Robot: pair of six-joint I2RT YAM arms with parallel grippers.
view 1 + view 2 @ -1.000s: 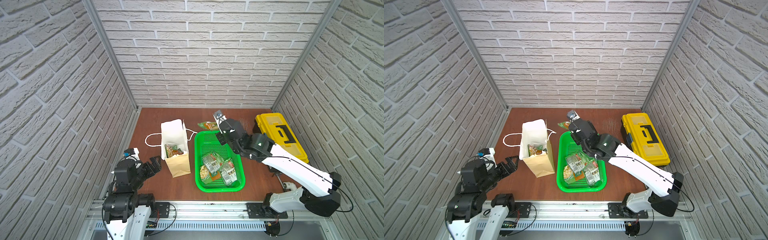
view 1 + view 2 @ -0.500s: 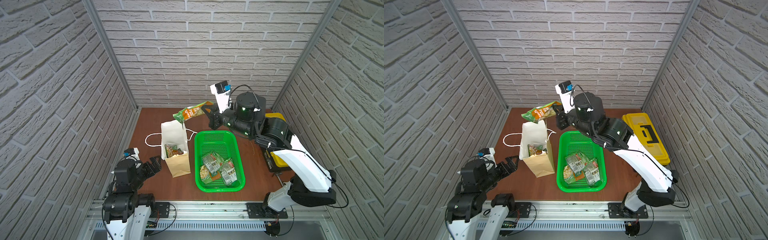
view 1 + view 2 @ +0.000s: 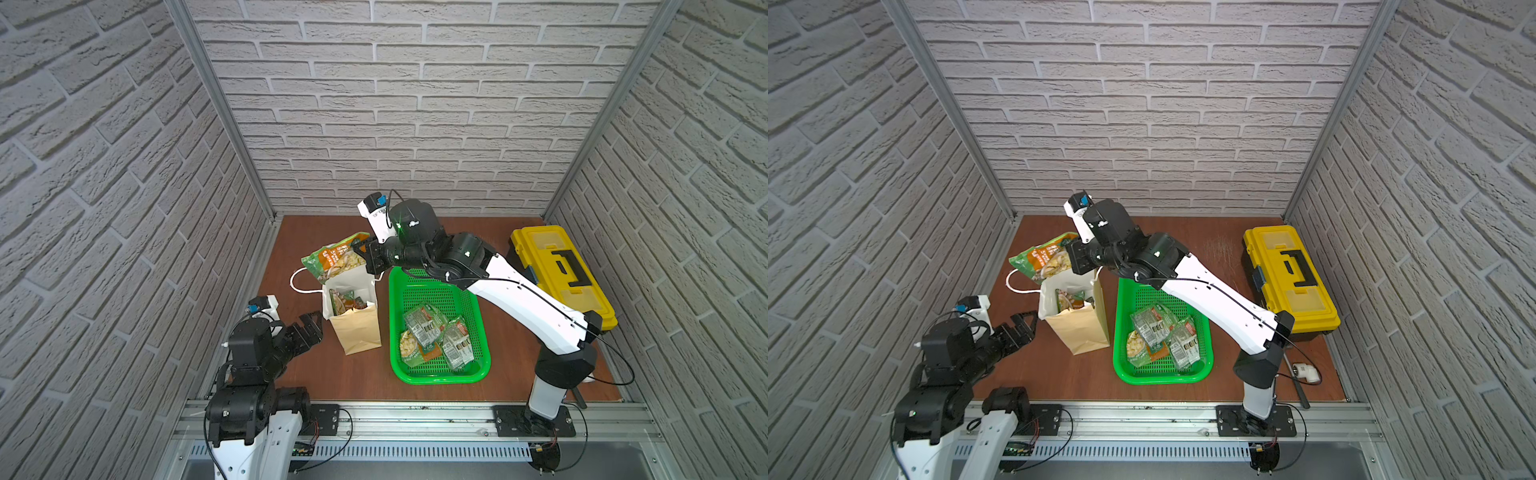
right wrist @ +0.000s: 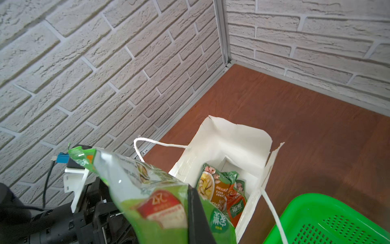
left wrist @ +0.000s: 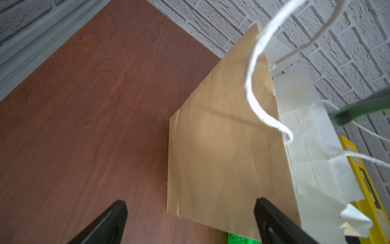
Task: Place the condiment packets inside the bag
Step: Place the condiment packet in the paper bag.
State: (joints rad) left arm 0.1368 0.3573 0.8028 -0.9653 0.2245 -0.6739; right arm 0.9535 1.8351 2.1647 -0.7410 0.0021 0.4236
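The held packet (image 3: 332, 257) is above the bag's rim and the bag's opening is wide, so my right gripper should keep moving to the opening's middle (image 3: 349, 289) and let go there.
My right gripper (image 3: 365, 252) (image 3: 1074, 258) (image 4: 193, 203) is shut on one end of a green and orange condiment packet (image 3: 336, 259) (image 3: 1043, 259) (image 4: 147, 190). That packet hangs just above the far rim of the bag (image 3: 360, 334) (image 3: 1080, 330) (image 4: 236, 135), an upright tan one with a white inside. More packets (image 3: 347, 301) (image 4: 221, 190) stand inside the bag. Several others (image 3: 432, 336) (image 3: 1158, 332) lie in the green basket (image 3: 436, 377) (image 3: 1158, 379). My left gripper (image 3: 309, 329) (image 3: 1022, 323) (image 5: 190, 206) is open, low beside the bag's left face, holding nothing.
A yellow toolbox (image 3: 561, 274) (image 3: 1289, 274) stands at the right, behind my right arm. The bag's white cord handles (image 3: 296, 282) (image 5: 251, 84) loop out to the left and right. A small white fitting (image 3: 1306, 370) lies near the front right corner.
My right arm picked the packet up from behind the basket, swung it left and high, and has now brought it toward the bag's mouth. The left arm stayed still.
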